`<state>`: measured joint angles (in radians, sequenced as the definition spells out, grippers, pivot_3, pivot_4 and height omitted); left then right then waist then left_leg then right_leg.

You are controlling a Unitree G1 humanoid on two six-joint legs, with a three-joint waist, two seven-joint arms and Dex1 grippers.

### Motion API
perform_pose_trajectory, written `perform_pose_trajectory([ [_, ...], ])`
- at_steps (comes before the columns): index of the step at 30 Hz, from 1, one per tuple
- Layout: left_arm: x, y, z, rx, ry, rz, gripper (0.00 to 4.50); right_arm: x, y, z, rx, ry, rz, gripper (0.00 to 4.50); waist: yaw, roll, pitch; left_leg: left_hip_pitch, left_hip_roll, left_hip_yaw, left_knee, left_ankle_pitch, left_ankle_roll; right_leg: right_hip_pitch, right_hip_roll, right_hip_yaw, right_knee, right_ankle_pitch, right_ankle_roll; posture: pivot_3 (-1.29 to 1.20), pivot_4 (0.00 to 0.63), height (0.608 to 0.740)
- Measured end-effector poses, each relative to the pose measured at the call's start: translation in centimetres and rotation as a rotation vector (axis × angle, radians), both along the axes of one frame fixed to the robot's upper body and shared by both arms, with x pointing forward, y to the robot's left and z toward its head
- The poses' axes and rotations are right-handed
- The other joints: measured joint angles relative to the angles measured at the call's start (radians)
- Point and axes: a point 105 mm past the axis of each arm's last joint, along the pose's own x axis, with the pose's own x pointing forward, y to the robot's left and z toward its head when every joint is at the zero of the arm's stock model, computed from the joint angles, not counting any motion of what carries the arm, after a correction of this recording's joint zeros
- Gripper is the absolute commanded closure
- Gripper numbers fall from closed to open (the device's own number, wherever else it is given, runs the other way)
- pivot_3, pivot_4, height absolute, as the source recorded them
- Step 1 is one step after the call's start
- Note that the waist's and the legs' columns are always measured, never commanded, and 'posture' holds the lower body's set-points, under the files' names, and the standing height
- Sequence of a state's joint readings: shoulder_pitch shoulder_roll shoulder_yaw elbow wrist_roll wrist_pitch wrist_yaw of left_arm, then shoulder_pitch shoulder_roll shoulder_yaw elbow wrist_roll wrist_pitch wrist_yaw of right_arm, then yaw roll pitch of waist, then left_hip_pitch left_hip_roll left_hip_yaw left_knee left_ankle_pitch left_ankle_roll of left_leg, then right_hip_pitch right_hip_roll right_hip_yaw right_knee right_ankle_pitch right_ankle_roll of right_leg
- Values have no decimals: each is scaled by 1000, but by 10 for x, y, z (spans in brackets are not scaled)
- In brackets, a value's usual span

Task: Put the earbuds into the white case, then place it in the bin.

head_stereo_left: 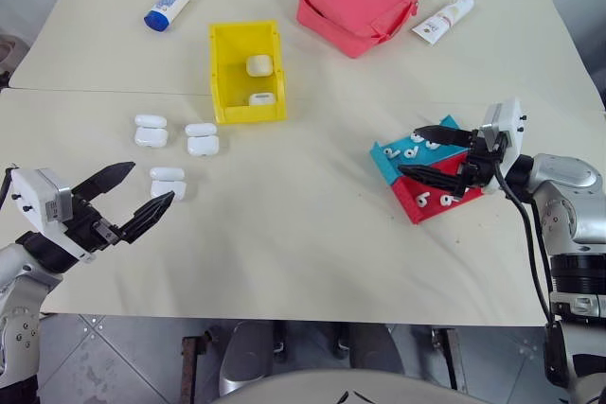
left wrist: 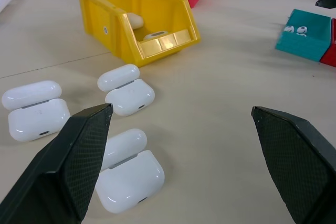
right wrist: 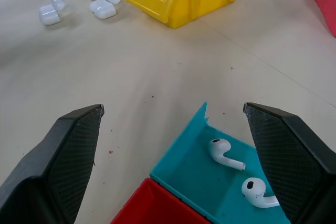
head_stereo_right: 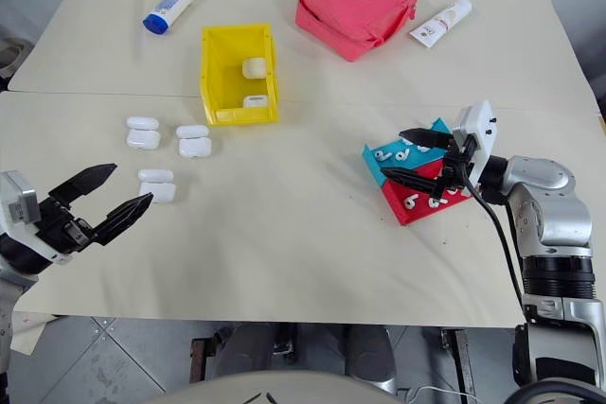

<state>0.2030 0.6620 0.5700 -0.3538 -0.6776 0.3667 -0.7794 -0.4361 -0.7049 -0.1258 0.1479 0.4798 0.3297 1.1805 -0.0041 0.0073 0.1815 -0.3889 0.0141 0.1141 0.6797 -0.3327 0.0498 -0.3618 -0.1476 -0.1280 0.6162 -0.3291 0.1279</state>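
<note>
My left gripper should move back, turn square above the nearest white case and grip the case's ends, because the case lies crooked to my left gripper's fingers.
Several earbuds lie in a teal tray and a red tray on the right. My right gripper hovers open just above them, empty. On the left, three white cases rest on the table with their lids open. My left gripper is open beside the nearest case, apart from it, with nothing held. The yellow bin stands behind the cases and holds two white cases.
A pink fabric pouch and a white tube lie at the back right. A white bottle with a blue cap lies at the back left. Bare tabletop stretches between the cases and the trays.
</note>
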Motion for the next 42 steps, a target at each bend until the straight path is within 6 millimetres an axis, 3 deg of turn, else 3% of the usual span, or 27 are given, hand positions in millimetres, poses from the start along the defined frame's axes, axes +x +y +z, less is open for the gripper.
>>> perform_pose_trajectory([
  [9,6,7,4,9,-8,102,0,2,5,5,20,-13,9,28,-2,-1,1,0,0,0,0,0,0,0,0,0,0,0,0,0,150,740],
  [13,-20,16,1,-13,92,138,0,6,12,17,34,-34,41,28,-21,-2,2,0,1,-1,-1,0,0,0,0,0,-1,0,0,0,150,740],
  [21,-84,36,-11,-27,207,172,0,10,21,15,40,-16,117,28,-24,-2,3,0,1,-1,-1,-1,-1,1,0,0,-6,0,0,0,150,740],
  [26,-97,41,-13,-25,204,201,0,11,28,16,8,-13,181,28,-19,-2,4,0,1,-2,0,-1,-1,1,-2,0,-8,0,0,0,150,740],
  [31,-89,34,-11,20,189,218,0,7,28,14,-8,-15,250,28,-23,-2,4,0,1,-2,-1,-2,-1,1,-2,0,-9,0,0,0,150,740],
  [37,-48,25,-4,60,196,333,0,10,32,15,-48,-35,265,28,-23,-1,5,0,1,-3,-1,-1,-1,2,-1,0,-5,0,0,0,150,740],
  [42,-1,18,8,69,268,509,0,11,34,11,-57,-24,270,28,-21,-1,5,0,-1,-6,1,-1,0,4,-1,-1,-3,0,0,0,150,740],
])
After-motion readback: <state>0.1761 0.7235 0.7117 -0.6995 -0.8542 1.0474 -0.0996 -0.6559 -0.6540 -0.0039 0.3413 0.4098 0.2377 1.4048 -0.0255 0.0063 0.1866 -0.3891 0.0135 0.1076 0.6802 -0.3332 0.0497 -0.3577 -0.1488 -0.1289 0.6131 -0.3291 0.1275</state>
